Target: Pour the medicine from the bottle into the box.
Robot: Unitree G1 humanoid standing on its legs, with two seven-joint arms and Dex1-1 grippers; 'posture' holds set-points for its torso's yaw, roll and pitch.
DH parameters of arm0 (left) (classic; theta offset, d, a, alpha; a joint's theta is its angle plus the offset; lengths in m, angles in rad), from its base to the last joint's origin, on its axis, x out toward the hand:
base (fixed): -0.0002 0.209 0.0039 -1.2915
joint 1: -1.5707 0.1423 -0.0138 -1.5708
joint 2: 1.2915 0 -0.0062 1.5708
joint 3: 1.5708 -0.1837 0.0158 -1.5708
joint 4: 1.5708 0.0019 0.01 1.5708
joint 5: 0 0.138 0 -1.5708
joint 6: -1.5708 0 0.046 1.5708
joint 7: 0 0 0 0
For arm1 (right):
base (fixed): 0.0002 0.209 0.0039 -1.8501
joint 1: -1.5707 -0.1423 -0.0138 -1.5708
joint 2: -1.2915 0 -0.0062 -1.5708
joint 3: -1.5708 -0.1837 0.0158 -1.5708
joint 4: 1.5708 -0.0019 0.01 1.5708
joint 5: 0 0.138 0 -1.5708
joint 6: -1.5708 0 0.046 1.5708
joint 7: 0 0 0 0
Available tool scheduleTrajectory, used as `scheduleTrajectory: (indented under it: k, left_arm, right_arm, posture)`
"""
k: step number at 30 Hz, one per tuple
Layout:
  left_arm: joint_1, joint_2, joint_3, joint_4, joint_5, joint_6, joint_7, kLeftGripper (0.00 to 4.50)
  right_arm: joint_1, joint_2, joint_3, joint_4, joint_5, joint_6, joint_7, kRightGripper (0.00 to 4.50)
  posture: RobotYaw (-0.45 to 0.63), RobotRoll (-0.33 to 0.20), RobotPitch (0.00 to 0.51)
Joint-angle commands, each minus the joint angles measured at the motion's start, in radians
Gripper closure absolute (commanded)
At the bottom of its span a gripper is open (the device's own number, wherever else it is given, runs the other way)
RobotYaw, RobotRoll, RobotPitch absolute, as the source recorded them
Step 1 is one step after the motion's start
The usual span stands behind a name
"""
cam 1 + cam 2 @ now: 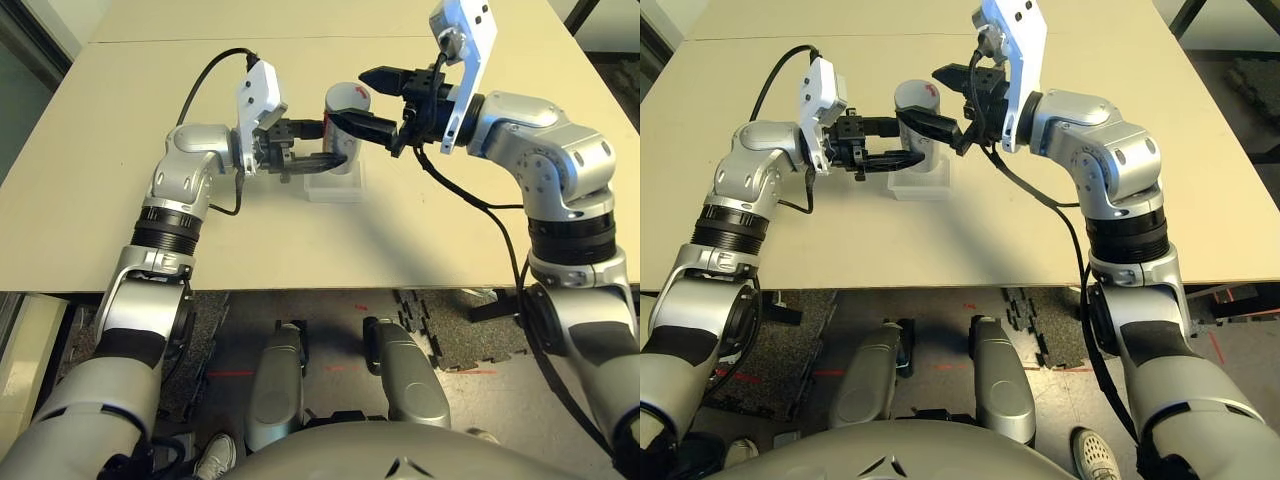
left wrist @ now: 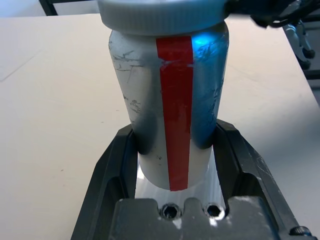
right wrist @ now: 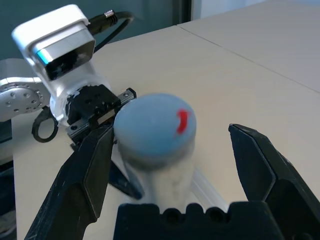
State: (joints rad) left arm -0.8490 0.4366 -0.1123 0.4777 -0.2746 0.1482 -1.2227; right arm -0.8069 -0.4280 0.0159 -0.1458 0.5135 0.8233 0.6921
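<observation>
A dark seam (image 3: 156,161) curves under the round grey cap (image 3: 155,122). The cap will come off in one piece when I open the bottle.
The silver-grey bottle (image 1: 340,108) with a red stripe (image 2: 175,100) stands upright over the clear box (image 1: 333,188). I cannot tell whether its base rests in the box. My left gripper (image 1: 322,146) is shut on the bottle's lower body, a finger (image 2: 112,165) on each side. The round grey cap (image 3: 155,127) sits on top of the bottle. My right gripper (image 3: 170,145) is open, reaching in from the right, its fingers (image 3: 260,165) either side of the cap with gaps between. The medicine is hidden.
The beige table (image 1: 150,120) stretches wide on every side of the box, with its front edge (image 1: 300,290) near my body. A black cable (image 1: 480,205) hangs from my right wrist over the table.
</observation>
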Motion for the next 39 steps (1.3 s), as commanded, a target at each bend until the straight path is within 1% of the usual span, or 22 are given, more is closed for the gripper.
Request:
scheduleTrajectory:
  k: [1,6,9,13,19,22,26,31,39]
  left_arm:
    - [-0.001,0.0,0.014,0.006,-0.001,-0.017,-0.007,2.14]
    - [-0.006,0.001,0.022,0.03,0.005,-0.029,-0.009,2.14]
    - [-0.015,-0.003,0.02,0.05,0.009,-0.038,-0.009,2.14]
    - [-0.031,-0.012,0.015,0.079,0.015,-0.052,-0.01,2.14]
    - [-0.049,-0.021,0.011,0.117,0.022,-0.071,-0.019,2.14]
    - [-0.05,-0.025,0.01,0.12,0.023,-0.073,-0.02,2.14]
    - [-0.041,-0.028,0.009,0.106,0.022,-0.069,-0.019,2.14]
    - [-0.027,-0.028,0.01,0.086,0.019,-0.061,-0.016,2.14]
    - [-0.013,-0.028,0.01,0.061,0.017,-0.045,-0.013,2.14]
  right_arm:
    - [0.04,-0.042,-0.093,-0.061,0.038,0.052,-0.043,0.0]
    - [0.1,-0.097,-0.187,-0.123,0.11,0.114,-0.056,0.0]
    - [0.107,-0.114,-0.201,-0.154,0.147,0.139,-0.058,0.0]
    - [0.067,-0.087,-0.158,-0.168,0.16,0.138,-0.074,0.0]
    - [-0.001,-0.027,-0.034,-0.119,0.107,0.091,-0.073,0.0]
    - [-0.026,-0.019,0.025,-0.083,0.073,0.066,-0.053,0.0]
    - [-0.057,-0.011,0.071,-0.034,0.031,0.031,-0.035,0.0]
    - [-0.081,-0.002,0.099,0.019,-0.019,-0.014,-0.019,0.0]
    - [-0.11,0.026,0.106,0.064,-0.053,-0.038,-0.004,0.0]
  posture:
    - [0.04,0.0,0.168]
    - [0.02,0.0,0.17]
    - [0.01,0.0,0.169]
    - [0.01,0.0,0.168]
    - [-0.01,0.0,0.166]
    - [0.0,0.0,0.166]
    - [0.01,0.0,0.166]
    - [0.02,0.0,0.168]
    - [0.03,0.0,0.17]
